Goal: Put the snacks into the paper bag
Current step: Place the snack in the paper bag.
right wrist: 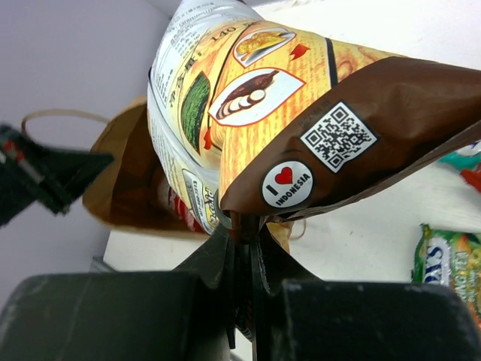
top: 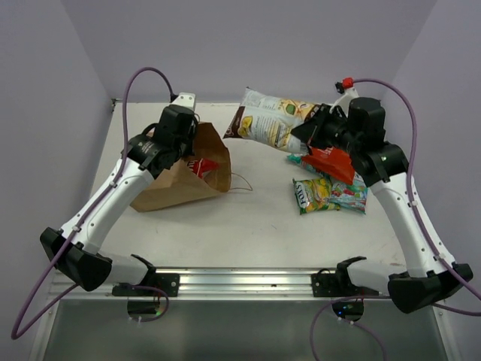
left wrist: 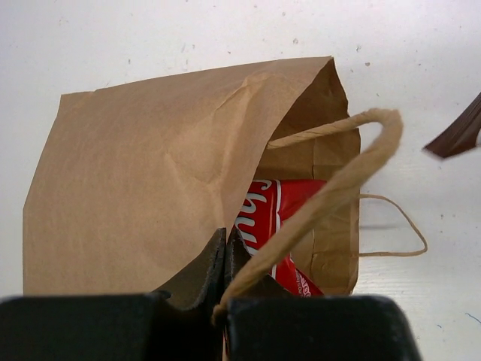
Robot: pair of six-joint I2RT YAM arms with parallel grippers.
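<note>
The white-brown chips packet's loose end (top: pixel 240 121) points at the paper bag's opening (top: pixel 216 156), so I keep moving my right gripper in until the packet's held seam is past the bag's rim.
The brown paper bag (top: pixel 176 184) (left wrist: pixel 143 173) lies on its side at the left, mouth facing right. A red-white cassava chips packet (top: pixel 201 166) (left wrist: pixel 272 214) sits inside it. My left gripper (top: pixel 184 150) (left wrist: pixel 225 237) is shut on the bag's paper rim, lifting the mouth open. My right gripper (top: pixel 307 132) (right wrist: pixel 244 229) is shut on the bottom seam of the white-brown chips packet (top: pixel 267 120) (right wrist: pixel 301 113), held in the air to the right of the bag's mouth. On the table under the right arm lie a red-orange bag (top: pixel 332 162), a green candy bag (top: pixel 331 195) (right wrist: pixel 451 271) and a small teal packet (top: pixel 302 159).
One of the bag's handles (top: pixel 240 183) (left wrist: pixel 402 233) lies loose on the white table (top: pixel 255 218). Purple walls close in the back and sides. A metal rail (top: pixel 240 280) runs along the near edge.
</note>
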